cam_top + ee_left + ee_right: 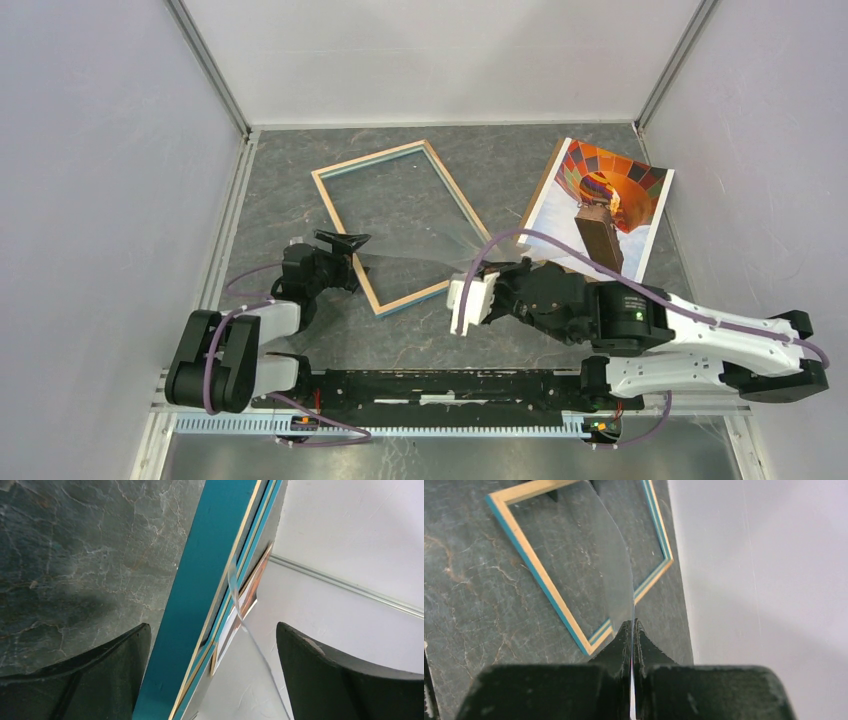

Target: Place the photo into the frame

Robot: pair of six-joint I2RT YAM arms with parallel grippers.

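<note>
My left gripper needs to move up off the frame's rail (364, 284) before my right gripper lays the clear sheet (425, 257) flat inside, as the sheet slants over the frame.
The frame (372, 159) lies in the middle of the table, light-wood back up; its blue edge (200, 580) runs between the fingers of my left gripper (213, 625). That gripper (345, 262) is open and straddles the frame's near left rail without pinching it. A thin clear sheet (420, 225) rises out of the frame toward the right. My right gripper (633, 625) is shut on the sheet's (609, 555) near edge, just off the frame's near right corner. The photo (640, 190), a hot-air balloon print, lies face up at the back right, away from both grippers.
A brown basket is printed on the photo's near half. White walls close in the table on the left, back and right. The right arm (640, 320) stretches across the near right of the table.
</note>
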